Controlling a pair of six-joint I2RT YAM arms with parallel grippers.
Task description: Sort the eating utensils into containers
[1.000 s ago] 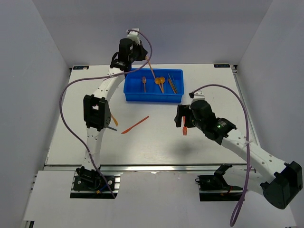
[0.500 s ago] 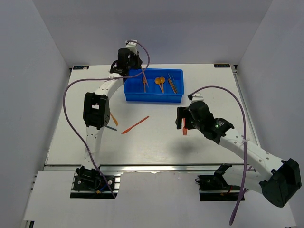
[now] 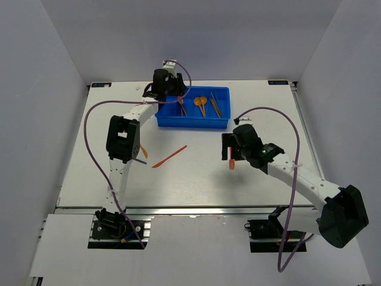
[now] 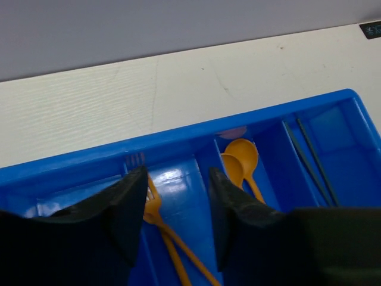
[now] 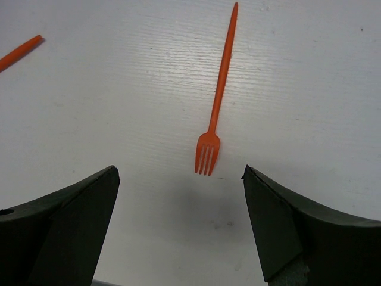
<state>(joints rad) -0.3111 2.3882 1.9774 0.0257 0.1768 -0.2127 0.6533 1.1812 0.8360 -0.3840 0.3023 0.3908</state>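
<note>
The red-orange fork (image 3: 231,163) lies by my right gripper, far from the forks' compartment (image 3: 183,110), so I should pick it up there and hand it to my left gripper.
The blue tray (image 3: 191,123) of containers stands at the back of the table. My left gripper (image 4: 177,177) hangs open over its second compartment from the left, nothing between the jaws. Two orange forks (image 4: 156,210) lie in that compartment, partly hidden by my left finger. Beside them are two orange spoons (image 4: 241,157), then dark chopsticks (image 4: 309,156). My right gripper (image 5: 179,174) is wide open just above the table, with a red-orange fork (image 5: 215,118) lying flat right ahead of its fingertips, tines toward me. In the top view that fork (image 3: 231,162) sits below the right gripper (image 3: 229,150).
An orange knife-like utensil (image 3: 169,156) lies mid-table, its tip also in the right wrist view's top left corner (image 5: 21,51). A short orange piece (image 3: 143,150) and a dark utensil (image 3: 140,159) lie beside the left arm's elbow. White walls enclose the table.
The left gripper came down over the tray with a long orange utensil and opened; the utensil now lies in the compartment. The right gripper barely shifted above the fork.
</note>
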